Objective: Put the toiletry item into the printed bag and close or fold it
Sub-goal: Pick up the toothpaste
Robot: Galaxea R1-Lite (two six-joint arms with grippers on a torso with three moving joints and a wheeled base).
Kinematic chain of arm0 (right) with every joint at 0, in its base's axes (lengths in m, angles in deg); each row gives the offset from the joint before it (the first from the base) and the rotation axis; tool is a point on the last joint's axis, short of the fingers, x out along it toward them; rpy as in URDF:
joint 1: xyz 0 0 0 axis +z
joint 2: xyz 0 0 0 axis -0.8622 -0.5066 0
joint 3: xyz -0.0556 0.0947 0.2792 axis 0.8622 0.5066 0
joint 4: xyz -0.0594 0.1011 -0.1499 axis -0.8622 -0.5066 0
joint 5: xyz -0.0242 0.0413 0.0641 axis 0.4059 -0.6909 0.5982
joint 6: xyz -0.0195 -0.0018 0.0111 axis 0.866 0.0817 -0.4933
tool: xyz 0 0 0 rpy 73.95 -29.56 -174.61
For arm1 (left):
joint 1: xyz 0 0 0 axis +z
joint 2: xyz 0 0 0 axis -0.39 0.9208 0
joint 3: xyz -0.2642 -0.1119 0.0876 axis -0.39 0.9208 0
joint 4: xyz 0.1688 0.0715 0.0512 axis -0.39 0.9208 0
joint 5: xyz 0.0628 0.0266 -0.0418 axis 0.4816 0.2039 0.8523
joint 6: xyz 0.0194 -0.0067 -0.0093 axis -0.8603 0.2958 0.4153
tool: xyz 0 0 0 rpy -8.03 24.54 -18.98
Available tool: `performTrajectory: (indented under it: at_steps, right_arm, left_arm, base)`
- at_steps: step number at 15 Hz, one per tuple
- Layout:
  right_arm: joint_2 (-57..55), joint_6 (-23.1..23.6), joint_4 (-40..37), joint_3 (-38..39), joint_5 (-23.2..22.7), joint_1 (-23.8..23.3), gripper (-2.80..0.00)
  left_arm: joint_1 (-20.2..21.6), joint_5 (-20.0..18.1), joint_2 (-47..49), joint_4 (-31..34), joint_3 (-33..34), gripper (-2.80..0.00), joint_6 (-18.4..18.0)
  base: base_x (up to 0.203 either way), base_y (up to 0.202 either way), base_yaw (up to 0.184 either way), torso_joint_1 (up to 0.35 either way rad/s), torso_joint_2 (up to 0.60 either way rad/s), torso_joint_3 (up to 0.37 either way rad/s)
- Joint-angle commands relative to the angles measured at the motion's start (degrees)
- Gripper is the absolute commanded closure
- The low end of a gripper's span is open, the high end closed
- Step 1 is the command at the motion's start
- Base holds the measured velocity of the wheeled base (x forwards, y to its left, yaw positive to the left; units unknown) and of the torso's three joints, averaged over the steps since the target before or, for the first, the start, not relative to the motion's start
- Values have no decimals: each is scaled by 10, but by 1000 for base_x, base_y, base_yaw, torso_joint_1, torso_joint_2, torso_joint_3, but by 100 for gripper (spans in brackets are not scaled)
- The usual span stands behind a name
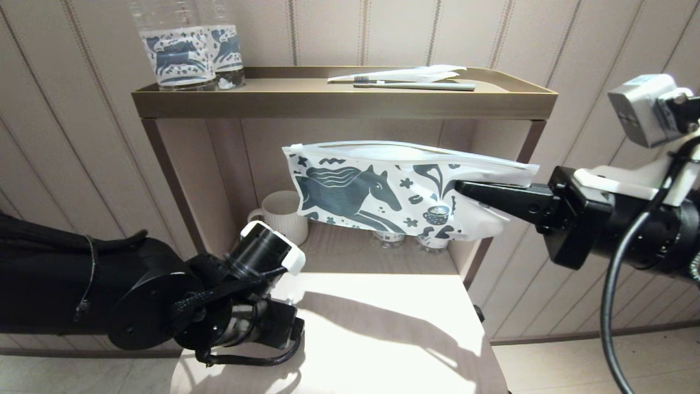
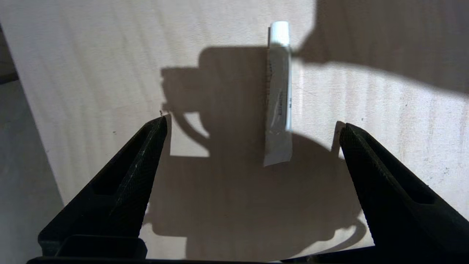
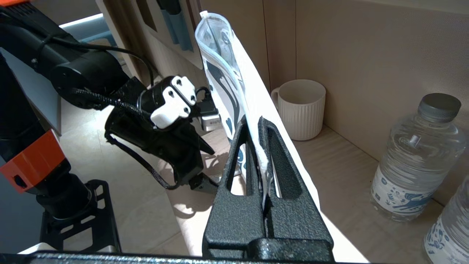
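Note:
My gripper will lift the toothpaste tube (image 2: pixel 279 92) by its crimped end (image 2: pixel 278 154). The tube lies straight and rounded above that crimped end, so it will stick out stiffly with its cap first.
The printed bag (image 1: pixel 372 191), white with a dark teal horse, hangs in the air in front of the shelf, long side level, zip edge up and slightly parted. My right gripper (image 1: pixel 460 189) is shut on its right end; the right wrist view shows the plastic pinched between the fingers (image 3: pixel 253 123). A small white toothpaste tube (image 2: pixel 279 95) lies flat on the pale table (image 1: pixel 383 328). My left gripper (image 2: pixel 253 123) hovers open above the table, the tube's crimped end just ahead of its fingertips. From the head view the tube is hidden behind the left arm.
On the brown top tray (image 1: pixel 344 104) lie a toothbrush (image 1: pixel 415 85) and a white wrapper (image 1: pixel 404 73), with two horse-label bottles (image 1: pixel 180 49) at its left. A ribbed white mug (image 1: pixel 281 216) and water bottles (image 1: pixel 388 238) stand on the lower shelf behind the bag.

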Motion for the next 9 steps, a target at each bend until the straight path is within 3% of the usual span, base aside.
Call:
performTrajectory:
  at_steps: [1, 3, 4, 5, 9]
  right_arm:
    - [2, -1, 3, 0, -2, -1, 0]
    - [1, -1, 2, -3, -6, -5, 0]
    - [2, -2, 1, -3, -9, -10, 0]
    - [2, -2, -3, -5, -12, -13, 0]
    - [4, -2, -5, -5, -14, -14, 0]
  left_arm:
    - [-3, 1, 12, 1, -1, -280, 2]
    - [-5, 1, 20, 1, -1, -280, 2]
    - [-7, 9, 20, 1, -1, -170, 2]
    - [-10, 21, 20, 1, 1, 0, 2]
    - [-18, 25, 20, -1, -3, 0, 7]
  base:
    - [0, 0, 0, 0, 0, 0]
    - [0, 0, 0, 0, 0, 0]
    - [0, 0, 0, 0, 0, 0]
    - [0, 0, 0, 0, 0, 0]
    - [0, 0, 0, 0, 0, 0]
